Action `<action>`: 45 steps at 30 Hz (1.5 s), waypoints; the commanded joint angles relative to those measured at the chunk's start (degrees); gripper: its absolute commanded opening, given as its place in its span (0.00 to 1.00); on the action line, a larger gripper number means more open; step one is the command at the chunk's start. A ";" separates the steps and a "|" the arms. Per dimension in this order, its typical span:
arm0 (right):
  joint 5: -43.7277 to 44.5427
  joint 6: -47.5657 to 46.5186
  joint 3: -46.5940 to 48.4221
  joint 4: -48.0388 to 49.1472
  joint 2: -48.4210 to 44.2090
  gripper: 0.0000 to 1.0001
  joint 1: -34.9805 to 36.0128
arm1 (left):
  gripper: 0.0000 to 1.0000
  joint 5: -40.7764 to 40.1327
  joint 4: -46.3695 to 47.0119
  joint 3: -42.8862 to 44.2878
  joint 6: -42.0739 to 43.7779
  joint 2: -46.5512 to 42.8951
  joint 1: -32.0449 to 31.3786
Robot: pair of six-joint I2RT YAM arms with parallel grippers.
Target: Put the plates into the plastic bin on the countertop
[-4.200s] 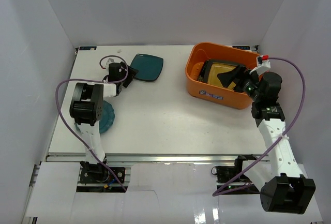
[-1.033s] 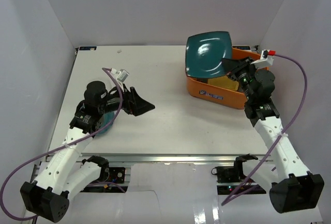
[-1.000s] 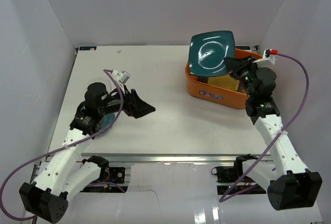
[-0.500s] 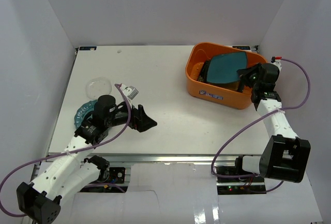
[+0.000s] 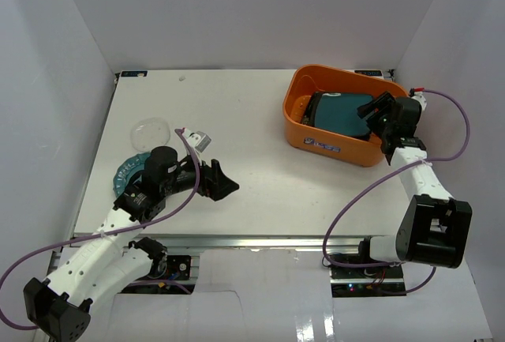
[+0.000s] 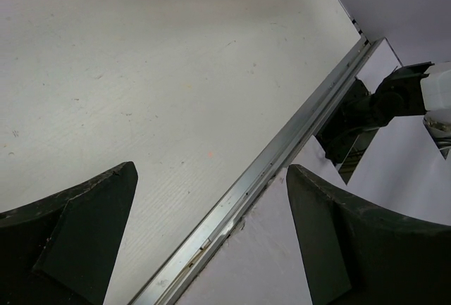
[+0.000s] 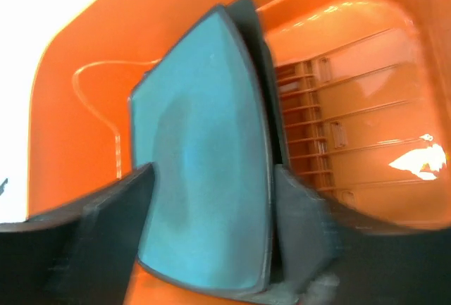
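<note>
My left arm is low above the blue round plate (image 5: 124,174). Next, I raise my left gripper and pull it back before my right gripper reaches across for the plate.
The orange plastic bin (image 5: 347,152) stands at the back right of the white countertop (image 5: 252,121). A dark teal square plate (image 5: 339,113) lies in it on top of a black-rimmed plate (image 5: 309,110). My right gripper (image 5: 375,111) hovers open over the bin. In the right wrist view the teal plate (image 7: 204,143) lies face-up between the spread fingers of the right gripper (image 7: 215,171), inside the bin (image 7: 70,143). A blue round plate (image 5: 126,174) lies at the front left, partly under my left arm. My left gripper (image 5: 225,186) is open and empty.
A clear round dish (image 5: 150,130) lies on the left of the countertop. White walls stand on three sides. In the left wrist view, the left gripper (image 6: 211,167) looks down on the metal rail (image 6: 282,157) at the table's front edge.
My right gripper carried the teal plate from above the bin down into it and let go. My left arm drew back toward the front, uncovering the blue plate and clear dish.
</note>
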 commanded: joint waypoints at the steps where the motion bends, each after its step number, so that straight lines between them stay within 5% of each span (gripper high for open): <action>1: 4.70 -4.16 4.66 -0.45 -2.90 0.78 -0.20 | 0.98 -1.51 -0.24 0.63 0.71 -0.70 -0.24; 4: 6.38 -7.32 6.60 -4.23 -4.83 0.98 -0.20 | 0.98 -3.53 -0.68 0.98 0.71 -0.44 -0.33; 10: -4.47 -8.66 7.58 -6.10 -12.90 0.93 1.46 | 0.98 -10.90 -1.30 1.77 -0.69 -1.58 -0.33; 18: -1.26 -3.65 -2.00 5.84 -8.98 0.96 38.70 | 0.98 -28.74 -1.21 14.50 -1.57 -5.89 -0.33; 22: 3.48 -2.33 -0.34 13.22 4.08 1.00 54.69 | 0.98 -35.26 -0.25 20.75 -1.04 -8.95 -0.33; 26: 0.23 1.44 5.19 22.45 17.90 0.86 61.40 | 0.98 -36.76 0.37 22.69 -0.87 -9.93 -0.24; 33: -8.63 11.81 23.37 30.64 46.62 0.77 66.33 | 0.98 -34.66 -1.74 20.49 -1.75 -9.05 -0.33; 45: -8.82 24.56 47.81 26.08 69.06 0.71 69.85 | 0.98 -33.60 -2.71 18.83 -2.45 -9.49 -0.33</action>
